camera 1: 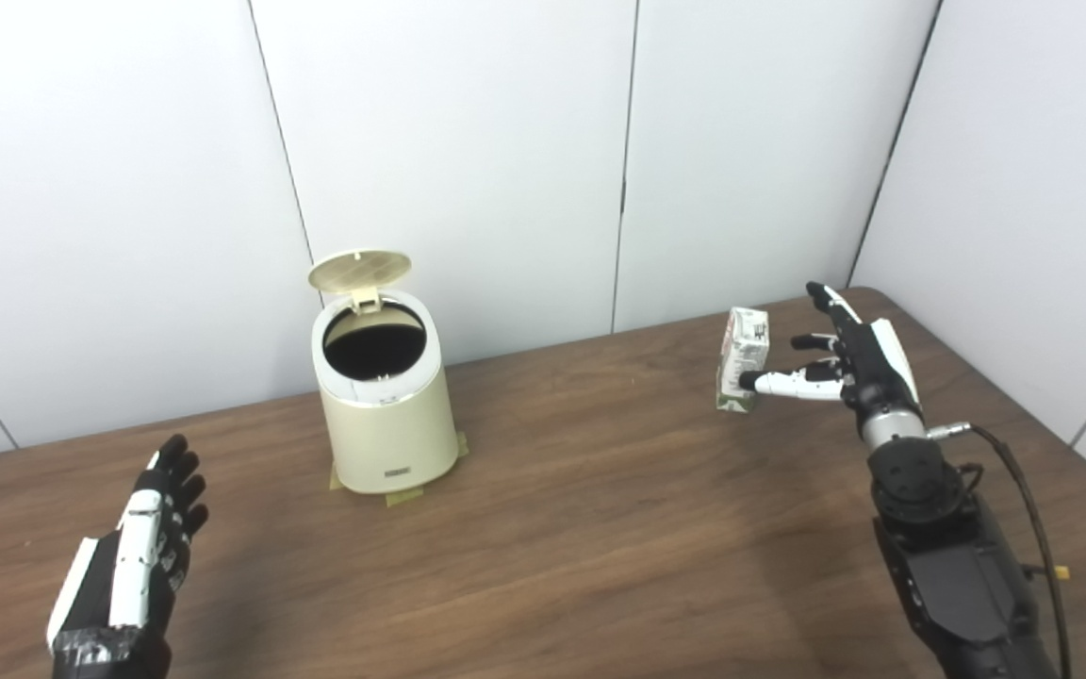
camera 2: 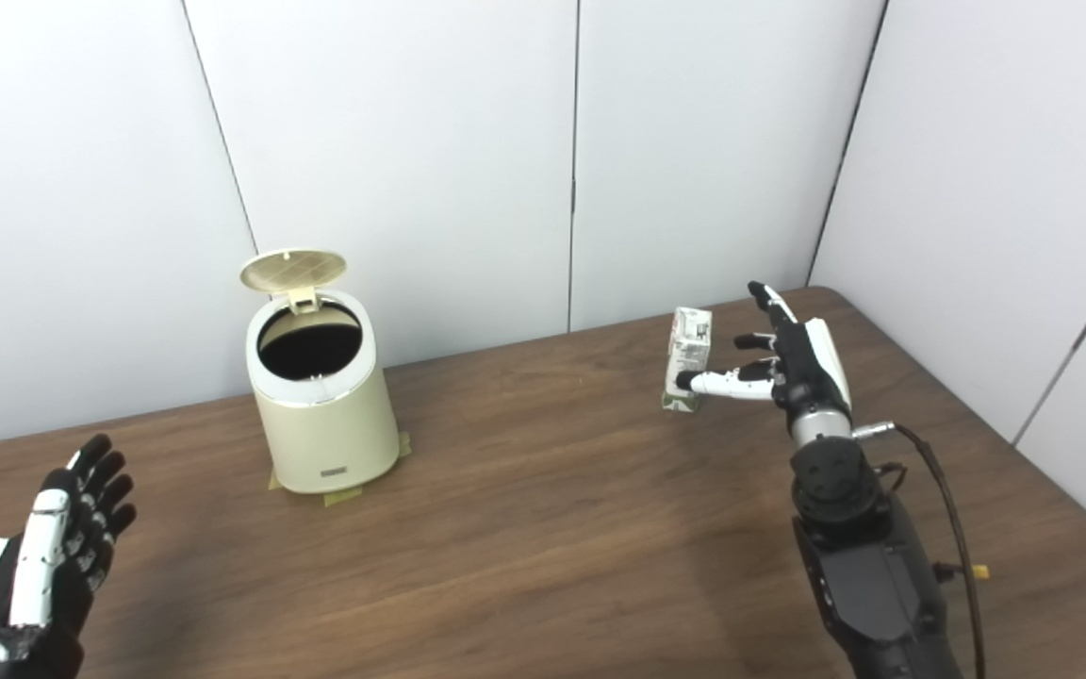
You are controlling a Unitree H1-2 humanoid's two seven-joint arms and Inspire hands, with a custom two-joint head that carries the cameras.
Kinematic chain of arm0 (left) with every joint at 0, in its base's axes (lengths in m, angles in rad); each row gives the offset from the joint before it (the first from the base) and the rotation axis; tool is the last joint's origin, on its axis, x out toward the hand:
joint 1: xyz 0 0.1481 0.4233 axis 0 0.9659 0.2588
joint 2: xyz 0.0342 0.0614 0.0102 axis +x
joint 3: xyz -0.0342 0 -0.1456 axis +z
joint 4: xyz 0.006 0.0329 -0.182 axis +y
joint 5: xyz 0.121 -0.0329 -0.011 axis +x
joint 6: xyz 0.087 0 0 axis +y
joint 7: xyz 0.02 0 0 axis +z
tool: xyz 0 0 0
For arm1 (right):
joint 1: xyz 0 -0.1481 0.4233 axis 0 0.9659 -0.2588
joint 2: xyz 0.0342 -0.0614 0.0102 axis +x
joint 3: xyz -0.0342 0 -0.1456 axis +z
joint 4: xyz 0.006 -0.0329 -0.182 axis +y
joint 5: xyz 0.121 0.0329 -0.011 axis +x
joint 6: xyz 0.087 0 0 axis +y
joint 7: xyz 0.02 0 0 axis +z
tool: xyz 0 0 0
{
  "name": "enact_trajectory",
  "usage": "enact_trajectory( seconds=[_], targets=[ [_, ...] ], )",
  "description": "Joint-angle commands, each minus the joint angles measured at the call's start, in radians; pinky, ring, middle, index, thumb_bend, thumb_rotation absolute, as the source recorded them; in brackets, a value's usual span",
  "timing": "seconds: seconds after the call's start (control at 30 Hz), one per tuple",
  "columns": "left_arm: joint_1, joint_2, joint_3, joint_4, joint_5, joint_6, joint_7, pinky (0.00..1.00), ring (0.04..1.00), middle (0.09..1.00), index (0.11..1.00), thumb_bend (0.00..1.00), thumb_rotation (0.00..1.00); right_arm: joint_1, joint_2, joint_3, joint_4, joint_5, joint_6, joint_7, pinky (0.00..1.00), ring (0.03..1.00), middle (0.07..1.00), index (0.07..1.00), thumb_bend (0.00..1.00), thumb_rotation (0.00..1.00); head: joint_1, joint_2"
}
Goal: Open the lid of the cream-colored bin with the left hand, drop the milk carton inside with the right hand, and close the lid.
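I expect the slim milk carton (camera 1: 742, 358) to come to rest below the bin's rim when I drop it in, because the bin's dark opening (camera 1: 375, 345) is much wider than the milk carton.
The cream-colored bin (camera 1: 386, 415) stands on the wooden table at the back left, held down with tape. Its round lid (camera 1: 360, 269) is tipped up at the back and the dark inside shows. The milk carton (camera 1: 742, 359) stands upright at the back right. My right hand (camera 1: 845, 356) is open right beside the carton on its right side, with the thumb tip at the carton's lower front and the fingers spread; it is not closed around it. My left hand (camera 1: 147, 542) is open and empty, low at the front left, well apart from the bin.
White wall panels (camera 1: 468, 141) close the back, and another wall runs along the right. The table's right edge (camera 1: 1052, 424) runs near my right arm. A black cable (camera 1: 1024, 490) hangs from the right forearm.
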Motion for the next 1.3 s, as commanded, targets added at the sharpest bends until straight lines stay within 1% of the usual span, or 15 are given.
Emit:
enact_trajectory(
  seconds=[0.0, 0.07, 0.13, 0.27, 0.3, 0.37, 0.5, 0.6, 0.7, 0.87, 0.97, 1.03, 1.07, 1.13, 1.27],
  targets=[
    [-0.039, 0.014, 0.002, -0.044, -0.01, -0.004, 0.004, 1.0, 1.0, 1.0, 1.0, 0.32, 1.0, -0.074, -0.056, 0.006, 0.01, -0.017, -0.045, -0.004, 0.88, 0.928, 0.938, 0.921, 0.91, 0.13, 0.0, 0.005],
    [-0.038, 0.019, 0.001, -0.052, -0.005, 0.001, 0.004, 1.0, 1.0, 1.0, 1.0, 0.31, 1.0, -0.094, -0.067, 0.018, 0.046, -0.017, -0.057, -0.004, 0.86, 0.914, 0.927, 0.913, 0.92, 0.13, 0.0, 0.007],
    [-0.037, 0.025, 0.001, -0.063, 0.001, 0.013, 0.006, 1.0, 1.0, 1.0, 1.0, 0.31, 1.0, -0.118, -0.078, 0.037, 0.076, -0.024, -0.049, -0.002, 0.82, 0.892, 0.914, 0.896, 0.92, 0.13, 0.0, 0.01],
    [-0.034, 0.034, 0.0, -0.074, -0.005, 0.025, 0.005, 1.0, 1.0, 1.0, 1.0, 0.3, 1.0, -0.155, -0.089, 0.064, 0.134, -0.03, -0.049, 0.001, 0.82, 0.892, 0.911, 0.886, 0.92, 0.14, 0.002, 0.011],
    [-0.033, 0.036, 0.001, -0.075, -0.007, 0.026, 0.005, 1.0, 1.0, 1.0, 1.0, 0.29, 1.0, -0.165, -0.092, 0.075, 0.15, -0.04, -0.047, -0.004, 0.77, 0.855, 0.886, 0.874, 0.93, 0.13, 0.002, 0.013],
    [-0.033, 0.039, 0.0, -0.077, -0.006, 0.027, 0.006, 1.0, 1.0, 1.0, 1.0, 0.29, 1.0, -0.178, -0.097, 0.092, 0.178, -0.053, -0.052, -0.007, 0.75, 0.839, 0.876, 0.871, 0.93, 0.13, 0.002, 0.013],
    [-0.036, 0.049, -0.009, -0.08, 0.001, 0.027, 0.002, 1.0, 1.0, 1.0, 1.0, 0.28, 1.0, -0.198, -0.104, 0.121, 0.227, -0.065, -0.074, -0.008, 0.78, 0.851, 0.869, 0.866, 0.93, 0.11, 0.007, 0.016],
    [-0.038, 0.046, -0.012, -0.083, -0.002, 0.029, 0.006, 1.0, 1.0, 1.0, 1.0, 0.28, 1.0, -0.2, -0.106, 0.143, 0.238, -0.075, -0.087, -0.005, 0.79, 0.858, 0.864, 0.855, 0.93, 0.13, 0.007, 0.016],
    [-0.037, 0.042, -0.015, -0.087, 0.0, 0.03, 0.011, 1.0, 1.0, 1.0, 1.0, 0.27, 1.0, -0.203, -0.098, 0.15, 0.24, -0.066, -0.088, 0.005, 0.77, 0.842, 0.853, 0.833, 0.92, 0.1, 0.011, 0.02],
    [-0.034, 0.044, -0.02, -0.09, -0.001, 0.031, 0.015, 1.0, 1.0, 1.0, 1.0, 0.27, 1.0, -0.209, -0.088, 0.149, 0.228, -0.052, -0.054, 0.023, 0.77, 0.845, 0.86, 0.829, 0.9, 0.07, 0.019, 0.023],
    [-0.031, 0.05, -0.019, -0.091, -0.006, 0.032, 0.014, 1.0, 1.0, 1.0, 1.0, 0.28, 1.0, -0.21, -0.089, 0.148, 0.245, -0.059, -0.07, 0.01, 0.76, 0.84, 0.853, 0.822, 0.9, 0.05, 0.021, 0.024],
    [-0.03, 0.054, -0.02, -0.092, -0.001, 0.032, 0.013, 1.0, 1.0, 1.0, 1.0, 0.28, 1.0, -0.212, -0.088, 0.148, 0.261, -0.064, -0.081, -0.002, 0.72, 0.798, 0.82, 0.8, 0.9, 0.06, 0.021, 0.024],
    [-0.03, 0.056, -0.019, -0.094, -0.003, 0.031, 0.014, 1.0, 1.0, 1.0, 1.0, 0.28, 1.0, -0.209, -0.087, 0.146, 0.255, -0.066, -0.072, -0.006, 0.7, 0.784, 0.81, 0.795, 0.89, 0.06, 0.02, 0.031],
    [-0.03, 0.058, -0.017, -0.095, -0.012, 0.03, 0.016, 1.0, 1.0, 1.0, 1.0, 0.27, 1.0, -0.203, -0.087, 0.147, 0.24, -0.076, -0.054, -0.012, 0.64, 0.747, 0.789, 0.787, 0.88, 0.07, 0.02, 0.031],
    [-0.033, 0.058, -0.018, -0.094, -0.017, 0.03, 0.022, 1.0, 1.0, 1.0, 1.0, 0.26, 1.0, -0.206, -0.095, 0.149, 0.286, -0.082, -0.101, -0.037, 0.58, 0.709, 0.759, 0.764, 0.89, 0.06, 0.02, 0.031]
  ],
)
